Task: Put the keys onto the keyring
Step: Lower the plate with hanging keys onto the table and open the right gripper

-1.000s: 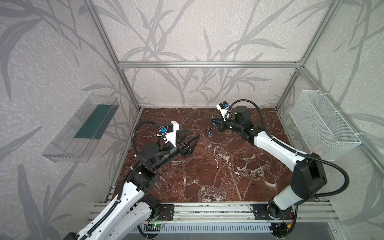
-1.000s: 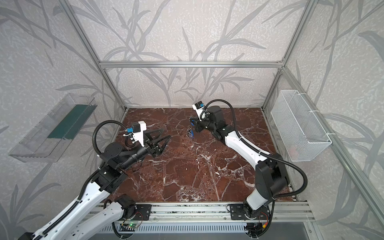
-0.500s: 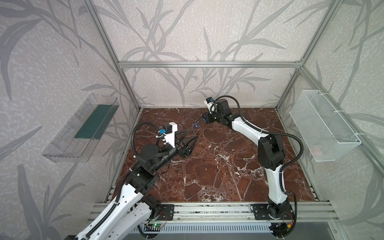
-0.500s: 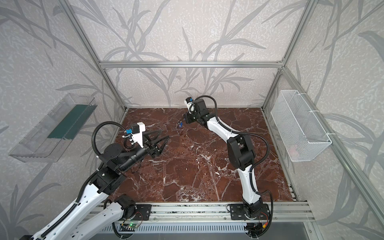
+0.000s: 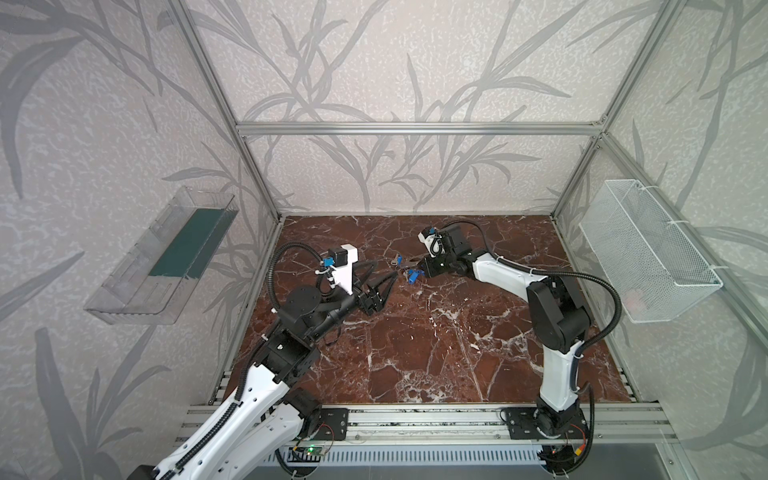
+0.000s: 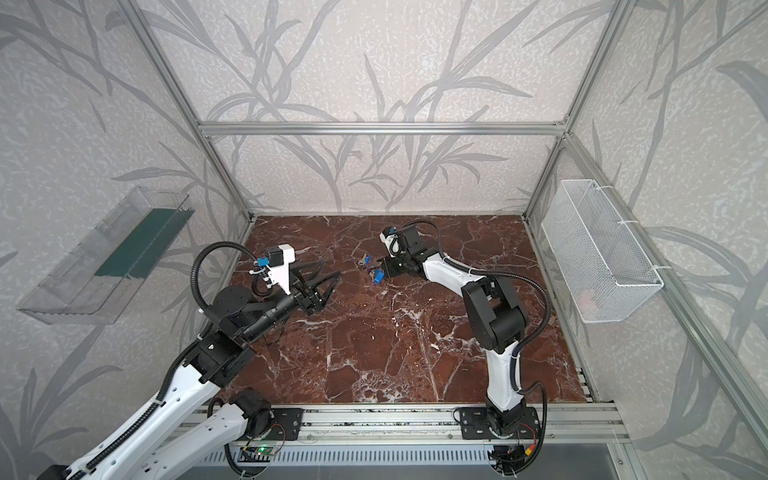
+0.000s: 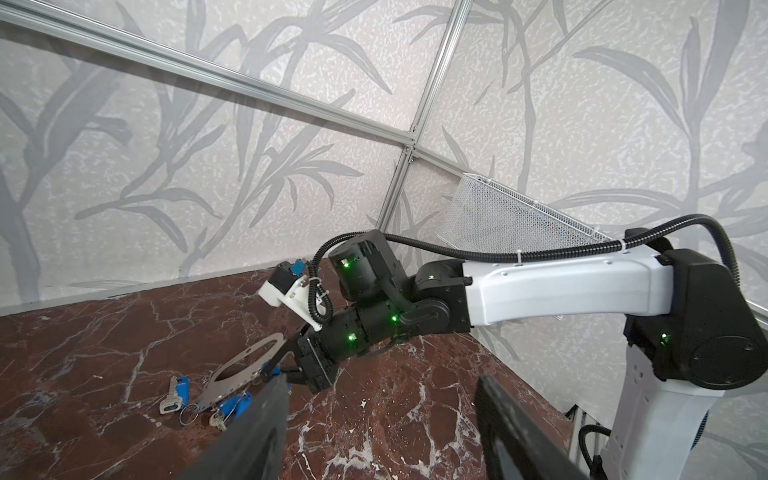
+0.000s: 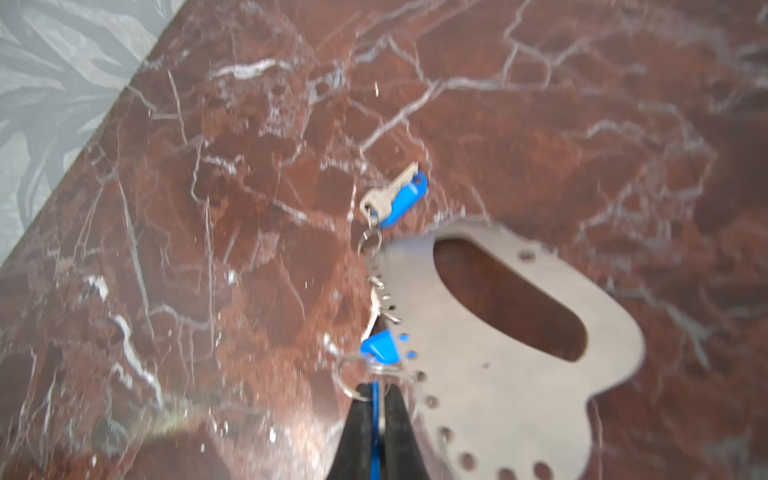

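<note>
The plate is hanging at a tilt from the wire ring at the plate's holed edge (image 8: 401,370), so the robot's right gripper should go on lowering until the plate rests flat on the marble table (image 5: 444,313), and then let go.
The keyring (image 8: 490,395), a flat grey plate with an oval cut-out and a row of small holes, hangs at a tilt over the marble floor (image 8: 249,208). My right gripper (image 8: 376,388) is shut on one key's blue tag, with that key's wire ring at the plate's holed edge. Another of the keys (image 8: 395,195) hangs beside the plate with its blue tag, and a further blue tag (image 8: 378,347) sits at the plate's edge. In both top views the keys (image 5: 397,261) (image 6: 366,259) are between my grippers. My left gripper (image 5: 385,268) (image 7: 382,380) hovers open and empty, high above the floor and well away from the keyring (image 7: 212,395).
A clear plastic bin (image 5: 166,257) hangs on the left wall. A white wire basket (image 5: 648,253) hangs on the right wall. An aluminium rail (image 5: 415,419) carrying both arm bases runs along the front edge of the floor.
The right arm has changed posture; its gripper swung toward the back left, then came forward again with the blue tag. The left arm has hardly moved.
</note>
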### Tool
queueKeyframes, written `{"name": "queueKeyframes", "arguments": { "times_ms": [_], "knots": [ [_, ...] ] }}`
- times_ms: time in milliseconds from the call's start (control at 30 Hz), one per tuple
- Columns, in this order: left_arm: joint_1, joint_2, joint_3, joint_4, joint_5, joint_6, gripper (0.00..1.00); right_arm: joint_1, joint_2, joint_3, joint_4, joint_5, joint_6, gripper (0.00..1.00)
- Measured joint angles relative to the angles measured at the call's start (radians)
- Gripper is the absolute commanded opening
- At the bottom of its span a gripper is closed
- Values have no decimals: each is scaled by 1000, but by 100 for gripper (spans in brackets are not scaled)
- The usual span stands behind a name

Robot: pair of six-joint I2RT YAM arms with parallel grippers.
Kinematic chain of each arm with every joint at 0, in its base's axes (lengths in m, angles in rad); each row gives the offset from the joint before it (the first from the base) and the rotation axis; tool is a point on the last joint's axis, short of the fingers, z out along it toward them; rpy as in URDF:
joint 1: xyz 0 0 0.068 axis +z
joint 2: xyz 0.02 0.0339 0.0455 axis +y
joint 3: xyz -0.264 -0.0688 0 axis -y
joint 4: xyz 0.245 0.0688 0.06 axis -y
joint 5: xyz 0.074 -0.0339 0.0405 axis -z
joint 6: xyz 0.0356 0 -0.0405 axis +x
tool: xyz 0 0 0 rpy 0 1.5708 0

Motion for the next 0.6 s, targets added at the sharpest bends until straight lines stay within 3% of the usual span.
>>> {"name": "queueKeyframes", "arguments": {
  "times_ms": [233, 600],
  "knots": [
    [0, 7, -1, 3, 0, -1, 72, 3, -125, -207, 30, 15, 11, 0],
    [0, 20, -5, 10, 0, -3, 72, 4, -161, -346, 10, 29, 13, 0]
  ]
}}
